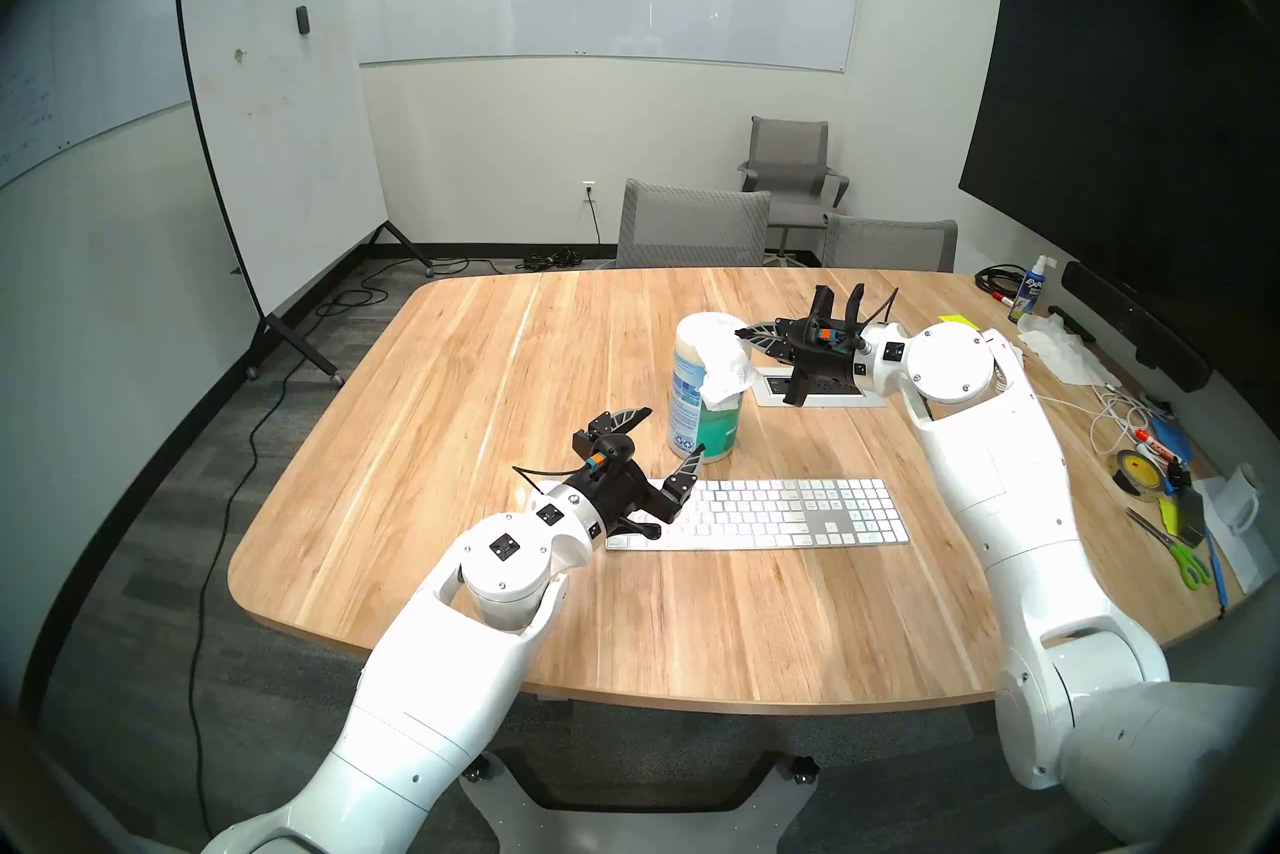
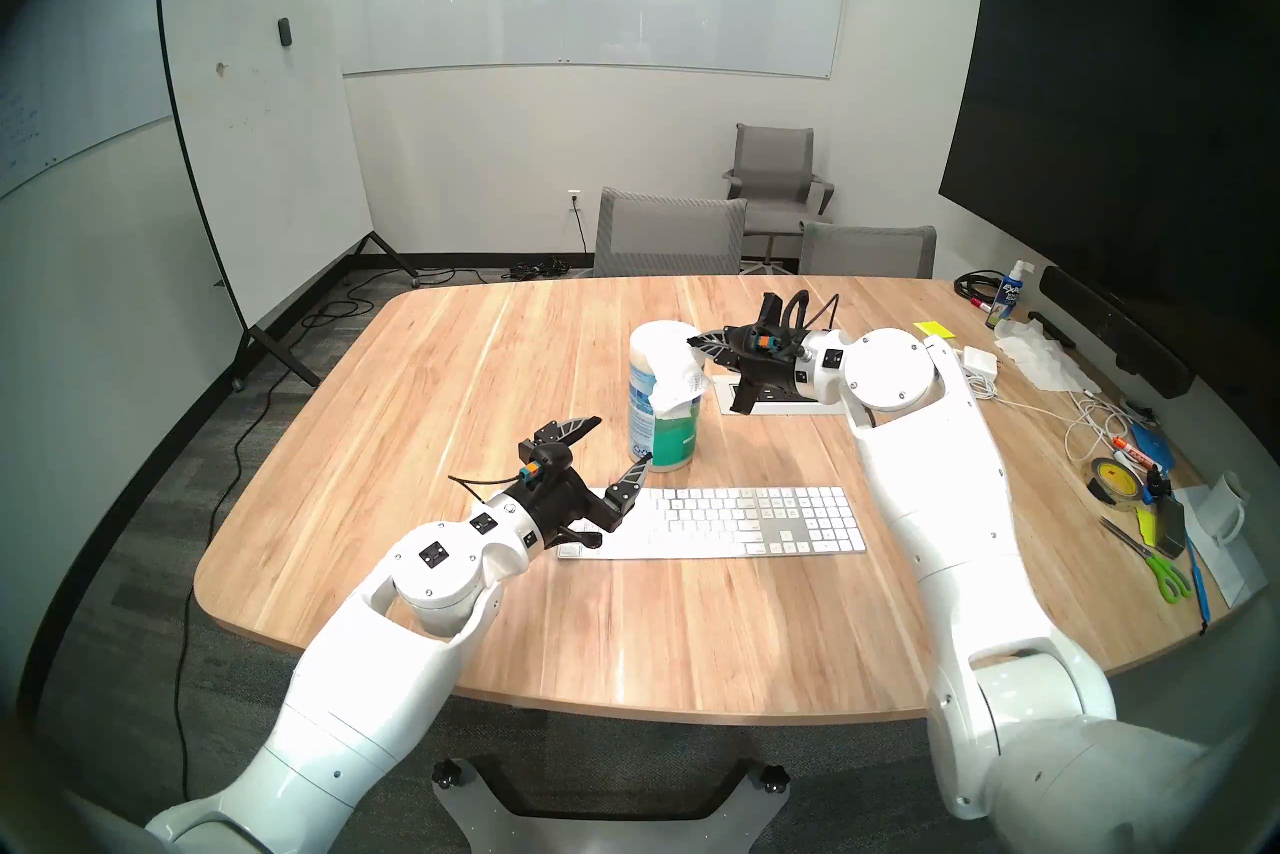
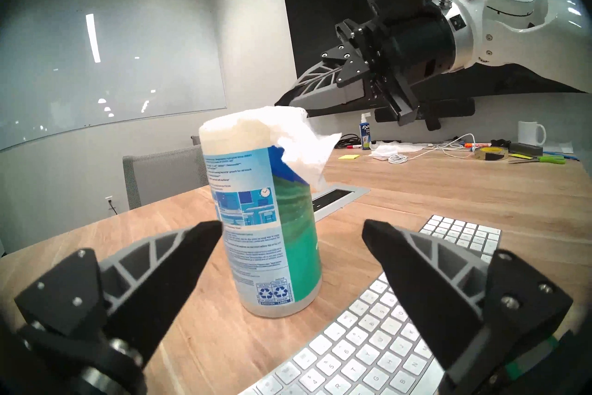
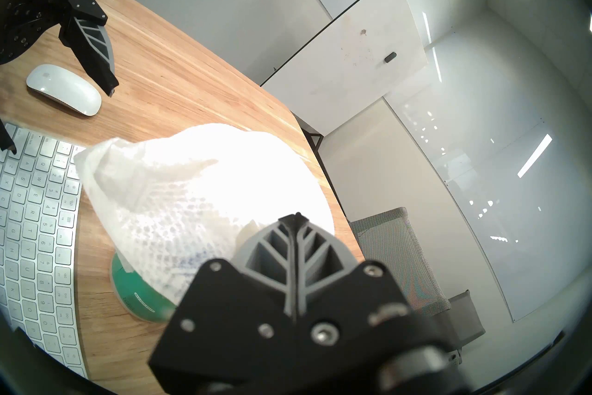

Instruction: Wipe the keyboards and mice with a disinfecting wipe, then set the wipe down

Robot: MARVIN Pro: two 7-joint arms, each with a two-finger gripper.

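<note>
I expect the white wipe (image 1: pixel 724 362) to come away whole and leave the canister standing when I pull, since the wipe hangs loosely over the canister's top (image 1: pixel 706 326).
The white keyboard (image 1: pixel 776 513) lies near the table's front, also in the left wrist view (image 3: pixel 384 336). The white mouse (image 4: pixel 64 89) lies left of it, hidden behind my left gripper in the head views. The white disinfecting wipe (image 1: pixel 727 371) hangs from the top of the blue-green canister (image 1: pixel 699 423) down its right side (image 3: pixel 304 147). My right gripper (image 1: pixel 740 335) is shut, its tips at the wipe's upper edge on the canister top (image 4: pixel 298 217). My left gripper (image 1: pixel 675 430) is open and empty above the keyboard's left end, facing the canister (image 3: pixel 272 240).
A power-outlet panel (image 1: pixel 817 395) is set in the table behind the canister. The table's right edge holds a tissue heap (image 1: pixel 1060 346), spray bottle (image 1: pixel 1028 288), cables, tape, scissors (image 1: pixel 1177 551) and a mug. Grey chairs (image 1: pixel 692 229) stand at the far side.
</note>
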